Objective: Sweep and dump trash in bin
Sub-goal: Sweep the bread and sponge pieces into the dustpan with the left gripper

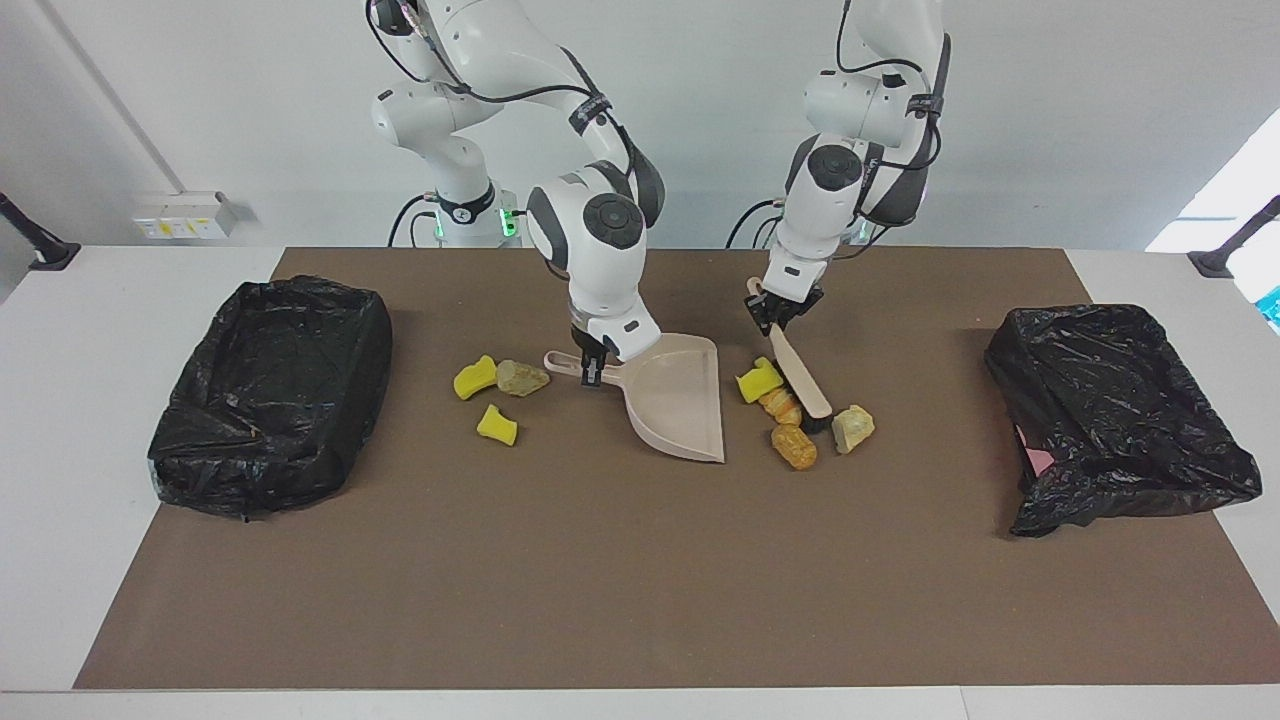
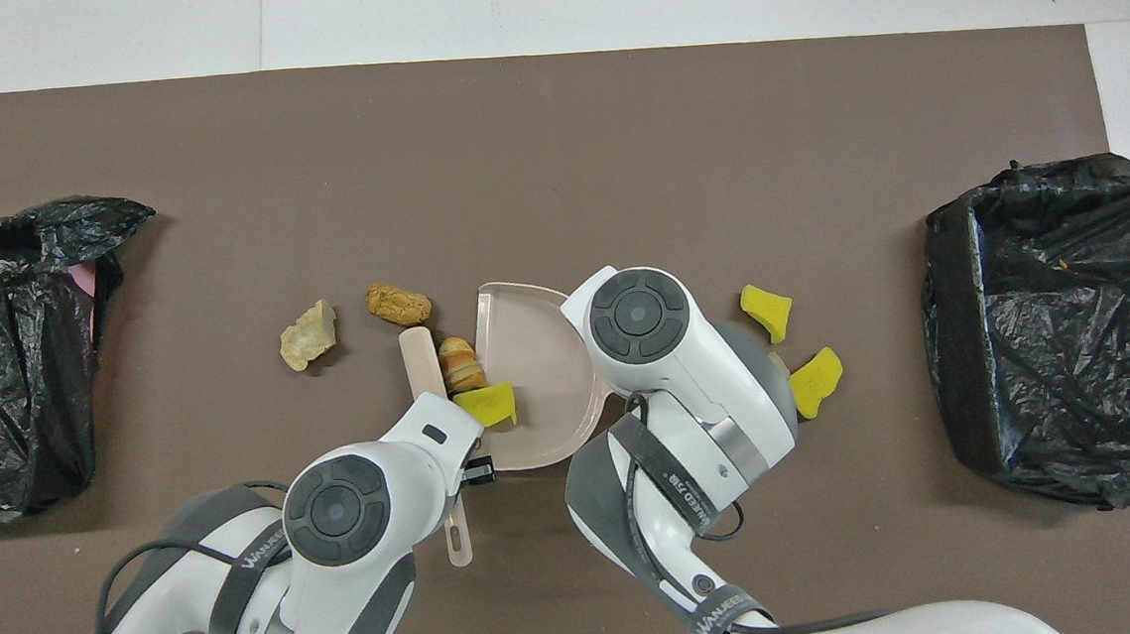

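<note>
The pale beige lump [image 2: 309,335] is behind the brush, away from the dustpan, so the robot's left gripper needs to move the brush past that lump first and then sweep the lump in.
My right gripper [image 1: 592,368] is shut on the handle of the beige dustpan [image 1: 675,400], whose open mouth faces the left arm's end of the table. My left gripper [image 1: 775,312] is shut on the handle of the brush [image 1: 800,380], which slants down among the trash. A yellow foam chunk [image 2: 487,404] and a bread-like lump [image 2: 459,364] sit between brush [image 2: 421,362] and dustpan [image 2: 529,369], at its lip. A brown lump [image 1: 795,447] and a pale beige lump [image 1: 852,427] lie just beside the brush. Two yellow chunks [image 1: 474,377] [image 1: 497,424] and a beige lump [image 1: 522,377] lie by the pan's handle.
A black-lined bin [image 1: 270,390] stands at the right arm's end of the brown mat, and a second black-lined bin [image 1: 1115,415] at the left arm's end. The bare brown mat [image 1: 640,580] stretches away from the robots.
</note>
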### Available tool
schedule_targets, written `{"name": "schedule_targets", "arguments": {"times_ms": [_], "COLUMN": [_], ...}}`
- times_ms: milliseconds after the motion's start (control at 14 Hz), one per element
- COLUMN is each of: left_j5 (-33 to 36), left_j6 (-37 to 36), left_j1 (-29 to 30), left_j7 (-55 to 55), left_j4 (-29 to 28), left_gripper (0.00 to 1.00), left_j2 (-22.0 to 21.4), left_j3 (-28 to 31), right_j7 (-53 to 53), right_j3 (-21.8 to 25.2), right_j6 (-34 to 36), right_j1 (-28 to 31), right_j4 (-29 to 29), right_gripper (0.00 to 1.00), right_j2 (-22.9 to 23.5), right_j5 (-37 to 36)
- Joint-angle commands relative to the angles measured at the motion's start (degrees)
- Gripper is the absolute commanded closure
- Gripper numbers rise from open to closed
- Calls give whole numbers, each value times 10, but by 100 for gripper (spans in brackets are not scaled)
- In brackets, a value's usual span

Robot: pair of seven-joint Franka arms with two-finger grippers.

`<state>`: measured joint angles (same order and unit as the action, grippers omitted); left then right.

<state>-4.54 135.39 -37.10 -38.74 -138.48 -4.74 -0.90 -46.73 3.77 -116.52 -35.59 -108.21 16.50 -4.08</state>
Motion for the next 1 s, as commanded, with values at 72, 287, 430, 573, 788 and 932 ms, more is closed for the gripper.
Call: {"name": "schedule_targets", "arguments": {"times_ms": [72, 287, 430, 573, 788, 932], "left_j5": [-13, -9, 3, 24, 65, 85], "left_j6": [-13, -62, -106, -119, -121, -118], "left_j1": [-37, -9, 41, 90, 172, 224], "left_j7": [18, 31, 44, 108, 186, 250], "left_j4": [59, 81, 116, 118, 123, 123], "left_gripper": [100, 100, 100, 100, 100, 100], "left_j2": [30, 20, 29, 30, 41, 43], "left_j3": [8, 15, 15, 15, 16, 15], "right_j7": [12, 17, 20, 29, 43, 56], "right_j3": [-1, -1, -1, -1, -1, -1], "right_j6": [-15, -15, -16, -20, -27, -27], "right_j1": [1, 1, 1, 2, 1, 0], "right_j4": [-28, -28, -29, -34, -41, -45], "right_gripper": [100, 100, 100, 100, 100, 100], "right_j2": [-18, -17, -18, -19, -23, -26], "right_j5": [-11, -11, -11, -11, -11, -11]}}
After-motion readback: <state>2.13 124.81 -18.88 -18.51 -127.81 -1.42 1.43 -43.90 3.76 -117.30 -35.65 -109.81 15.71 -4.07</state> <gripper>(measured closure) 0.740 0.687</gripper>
